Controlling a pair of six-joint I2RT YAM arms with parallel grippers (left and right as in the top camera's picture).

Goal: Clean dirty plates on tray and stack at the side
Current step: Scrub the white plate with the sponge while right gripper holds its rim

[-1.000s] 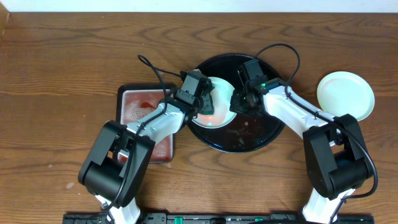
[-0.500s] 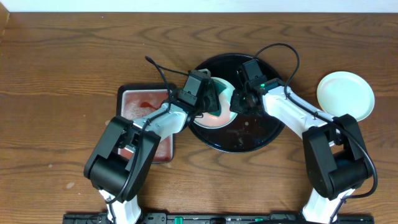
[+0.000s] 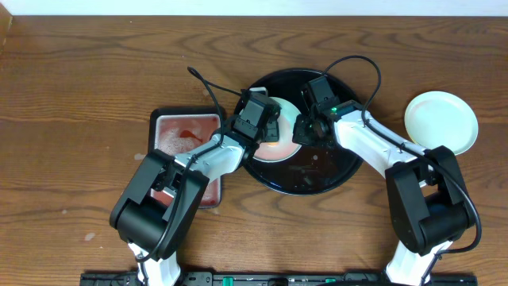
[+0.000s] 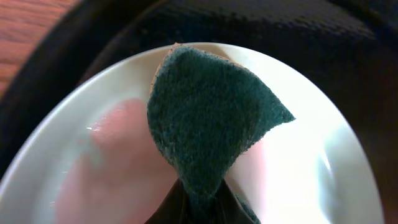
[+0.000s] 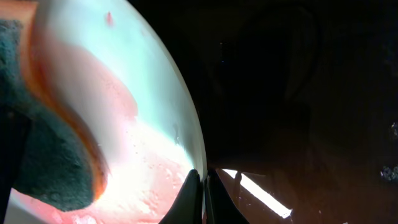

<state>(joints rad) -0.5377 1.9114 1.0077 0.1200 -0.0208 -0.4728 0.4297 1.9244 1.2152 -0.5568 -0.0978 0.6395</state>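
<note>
The robot's left gripper should pull the sponge back over the sauce, because the sponge's end reaches the plate's rim point(image 4: 180, 46) while pinkish-red sauce point(image 3: 278, 152) covers the top side of the plate.
A pale mint-white plate point(image 3: 282, 149) smeared with pinkish-red sauce lies tilted in the glossy black tray point(image 3: 317, 181). My left gripper point(image 3: 265, 127) is shut on a dark green sponge point(image 4: 208, 118), which is pressed flat on the plate's face point(image 4: 298, 168). My right gripper point(image 3: 300, 132) is shut on the plate's right rim point(image 5: 186, 134), one finger on each side point(image 5: 204, 186). The sponge point(image 5: 43, 155) shows orange-stained at the left of the right wrist view. A clean mint-white plate point(image 3: 441, 121) sits on the table to the right of the tray.
A small rectangular black-rimmed tray point(image 3: 181, 133) with pinkish, foamy liquid sits left of the round tray, partly under my left arm. Cables arc over the tray's far rim point(image 3: 357, 63). The tray floor point(image 5: 298, 93) is wet.
My left gripper has slid the sponge rightward and slightly away across the plate, its arm swinging right. The right gripper has kept its hold on the rim.
</note>
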